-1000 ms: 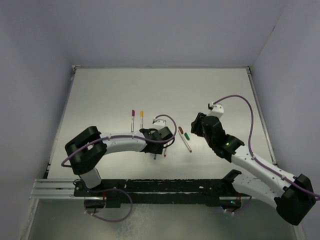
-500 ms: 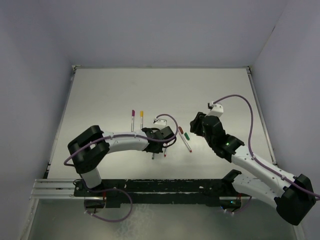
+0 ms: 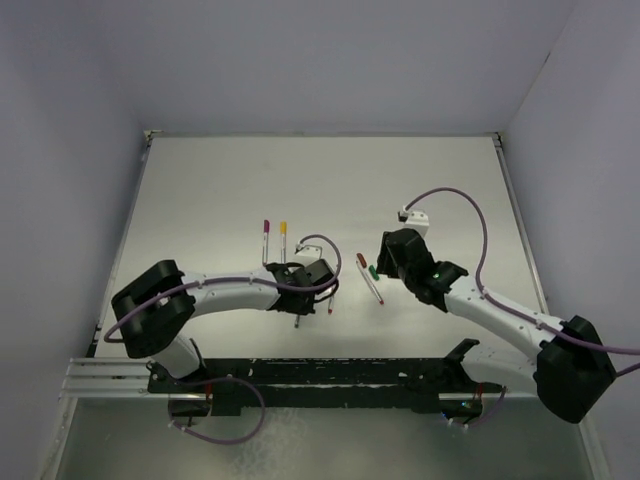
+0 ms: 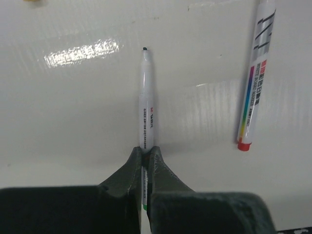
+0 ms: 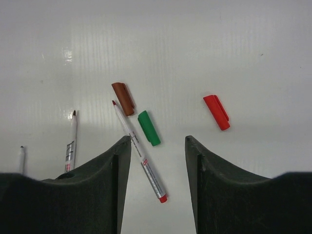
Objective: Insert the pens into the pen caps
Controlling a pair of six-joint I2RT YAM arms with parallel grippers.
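Note:
The green cap [image 3: 373, 272] is lying flat next to the red-ended pen, so the robot's left gripper should lift the silver pen up off the table while its right gripper picks up the green cap.
My left gripper [image 4: 145, 149] is shut on a silver pen [image 4: 146, 109] with a green end, which lies flat with its dark tip pointing away. Another pen [image 4: 253, 87] with a red end lies to its right. From above, the left gripper [image 3: 298, 297] sits low over the table. The right gripper [image 5: 158, 141] stands open above a green cap [image 5: 148, 127], with a dark red cap [image 5: 123, 98] and a red-ended pen [image 5: 141, 156] to its left and a red cap [image 5: 216, 111] to its right. From above, the right gripper [image 3: 385, 258] hovers beside those caps.
Two pens wearing a magenta cap [image 3: 266, 240] and a yellow cap [image 3: 283, 240] lie side by side behind the left gripper. The white table [image 3: 320, 180] ends in raised side edges. The arm bases and a black rail [image 3: 320, 375] line the near edge.
The left gripper has closed on the green-ended pen and drawn slightly toward the near left. The right arm has shifted left, closer to the caps, still open.

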